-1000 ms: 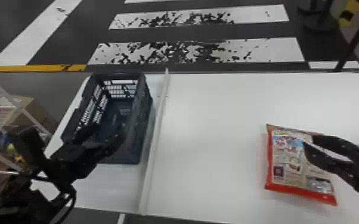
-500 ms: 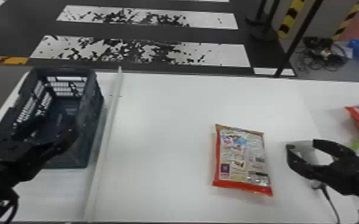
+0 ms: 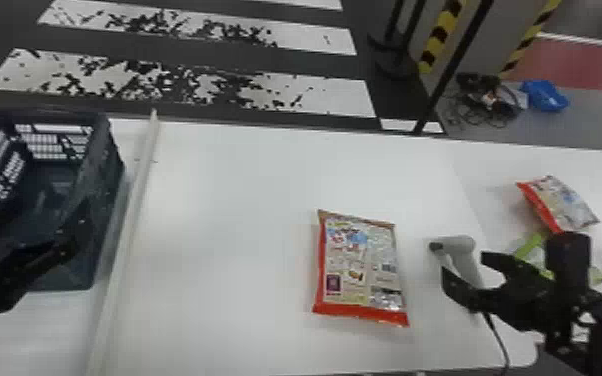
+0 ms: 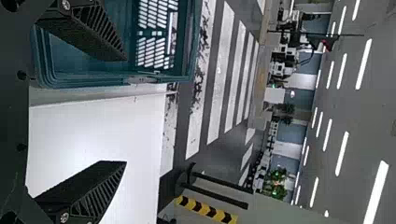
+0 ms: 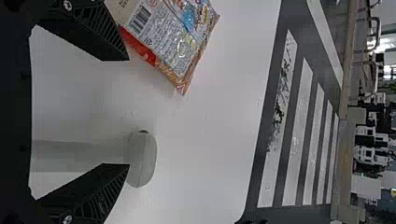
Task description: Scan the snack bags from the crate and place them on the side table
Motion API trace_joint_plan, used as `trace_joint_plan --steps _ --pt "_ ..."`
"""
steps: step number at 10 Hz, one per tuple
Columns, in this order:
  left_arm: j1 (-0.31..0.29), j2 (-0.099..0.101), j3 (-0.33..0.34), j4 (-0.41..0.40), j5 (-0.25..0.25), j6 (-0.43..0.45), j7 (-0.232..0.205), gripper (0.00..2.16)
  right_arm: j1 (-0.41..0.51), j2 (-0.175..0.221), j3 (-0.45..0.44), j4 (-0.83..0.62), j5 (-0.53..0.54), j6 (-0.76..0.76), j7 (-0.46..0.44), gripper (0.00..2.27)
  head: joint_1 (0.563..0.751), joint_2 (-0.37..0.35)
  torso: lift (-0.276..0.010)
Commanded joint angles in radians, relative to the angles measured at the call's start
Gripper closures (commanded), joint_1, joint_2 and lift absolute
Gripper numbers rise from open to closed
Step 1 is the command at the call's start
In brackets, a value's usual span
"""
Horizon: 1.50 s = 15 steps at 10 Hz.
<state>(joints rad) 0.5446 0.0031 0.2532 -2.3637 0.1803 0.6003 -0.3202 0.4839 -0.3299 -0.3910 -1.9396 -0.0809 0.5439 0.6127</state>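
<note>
My gripper will carry the grey scanner (image 3: 455,250) over the red-edged bag, and the scanner's cable should trail along freely because it hangs in a loose curve (image 3: 497,337).
A red-edged snack bag (image 3: 360,265) lies flat on the white table; the bag (image 5: 173,37) also appears beyond one finger in the right wrist view. My right gripper (image 3: 465,270) is right of it, open, around the level of a grey handheld scanner (image 3: 457,246). In the right wrist view the scanner head (image 5: 143,158) shows beyond the fingers of the right gripper (image 5: 128,112). My left gripper (image 3: 37,225) is at the near part of the dark crate (image 3: 107,175). In the left wrist view the left gripper (image 4: 125,111) stands open, with the crate (image 4: 116,80) behind one finger.
A white strip (image 3: 132,215) divides the table beside the crate. On the side table (image 3: 505,165) at the right are another red-edged bag (image 3: 562,202) and a green bag (image 3: 530,250), partly behind the right arm. A cable hangs from the scanner.
The head view has turned right, bringing the scanner and side table bags into sight. My right gripper has moved from the snack bag's right edge to the right, leaving the bag on the table.
</note>
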Motion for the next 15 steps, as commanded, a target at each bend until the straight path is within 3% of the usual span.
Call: trace_joint_plan --steps 1,6,7,8,10,12,15 --pt "0.000 -0.006 -0.025 -0.003 -0.010 -0.003 0.001 0.08 -0.033 -0.014 0.014 0.051 0.010 0.005 -0.001 0.07 0.695 -0.187 -0.094" --pt "0.000 -0.006 -0.069 -0.009 -0.044 -0.021 -0.005 0.08 -0.137 -0.044 0.044 0.215 0.038 0.005 -0.004 0.09 0.695 -0.251 -0.094" --pt "0.000 -0.006 -0.072 -0.011 -0.044 -0.021 -0.008 0.08 -0.159 -0.052 0.058 0.243 0.053 0.005 -0.005 0.20 0.695 -0.261 -0.094" --pt "0.000 -0.006 -0.072 -0.012 -0.044 -0.021 -0.008 0.09 -0.173 -0.057 0.063 0.260 0.069 0.014 -0.005 0.54 0.695 -0.267 -0.094" --pt "0.000 -0.006 -0.072 -0.012 -0.044 -0.021 -0.011 0.09 -0.177 -0.061 0.080 0.261 0.105 0.032 -0.021 1.94 0.695 -0.278 -0.094" --pt "0.000 -0.006 -0.083 -0.015 -0.053 -0.021 -0.011 0.09 -0.168 -0.061 0.080 0.245 0.113 0.029 -0.016 2.14 0.695 -0.285 -0.094" --pt "0.000 -0.006 -0.095 -0.023 -0.070 -0.018 -0.008 0.09 -0.094 -0.043 0.038 0.117 0.098 0.106 -0.016 2.14 0.695 -0.290 -0.094"
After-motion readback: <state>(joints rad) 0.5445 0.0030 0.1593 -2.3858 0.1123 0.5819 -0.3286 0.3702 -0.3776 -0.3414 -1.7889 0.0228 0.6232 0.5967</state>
